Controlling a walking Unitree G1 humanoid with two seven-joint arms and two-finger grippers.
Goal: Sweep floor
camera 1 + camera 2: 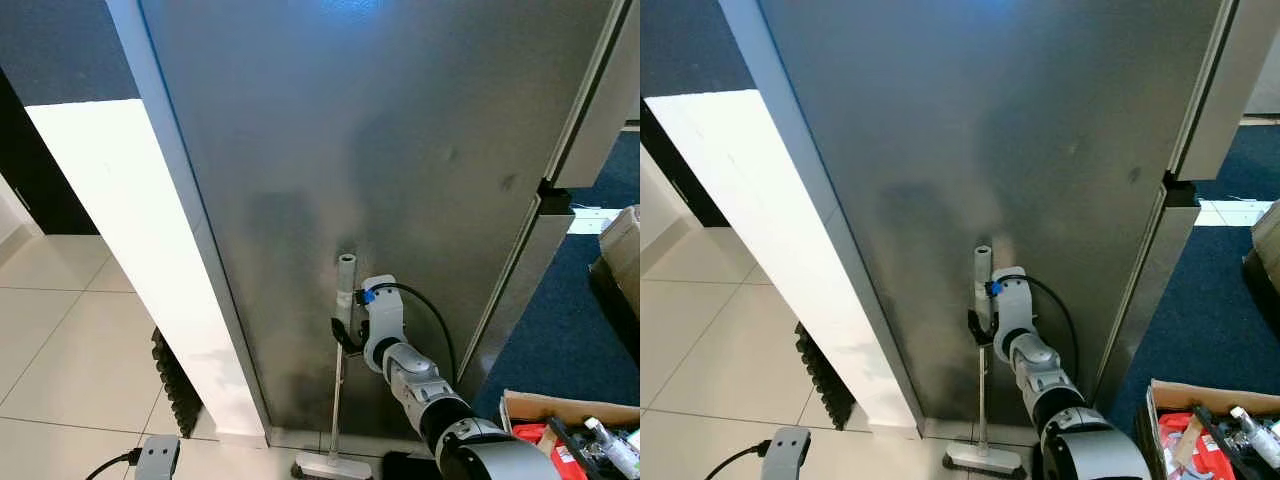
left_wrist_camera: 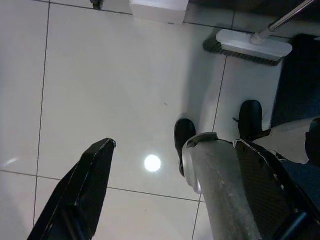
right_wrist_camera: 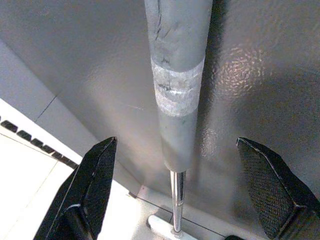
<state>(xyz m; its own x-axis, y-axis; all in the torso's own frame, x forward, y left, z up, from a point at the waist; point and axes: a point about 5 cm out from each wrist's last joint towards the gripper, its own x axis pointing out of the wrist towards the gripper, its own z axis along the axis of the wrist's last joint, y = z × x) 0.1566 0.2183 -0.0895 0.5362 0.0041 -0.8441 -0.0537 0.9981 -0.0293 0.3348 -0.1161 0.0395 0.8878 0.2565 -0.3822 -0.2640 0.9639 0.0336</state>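
The broom's white head [image 1: 332, 466] will turn and come along when I pull the pole from the panel, because the metal pole [image 1: 336, 410] goes straight into the head.
A broom stands upright against a tall grey panel [image 1: 380, 150], its grey handle [image 1: 345, 290] taped near the top and its white head [image 1: 332, 466] resting on the floor. My right gripper [image 1: 342, 335] is at the upper handle. In the right wrist view its fingers [image 3: 97, 180] are spread wide, with the handle [image 3: 177, 75] between them and untouched, so the right gripper [image 3: 176, 145] is open. My left gripper [image 2: 174, 145] hangs open over the white tiles, and the broom head [image 2: 252, 45] lies ahead of my feet.
A black ribbed grille [image 1: 175, 380] sits low at the white wall, left of the panel. The grey wrist of my left arm, with its cable, hangs above the tiles. An open cardboard box [image 1: 575, 415] of clutter stands on blue carpet [image 1: 560, 330] at the right.
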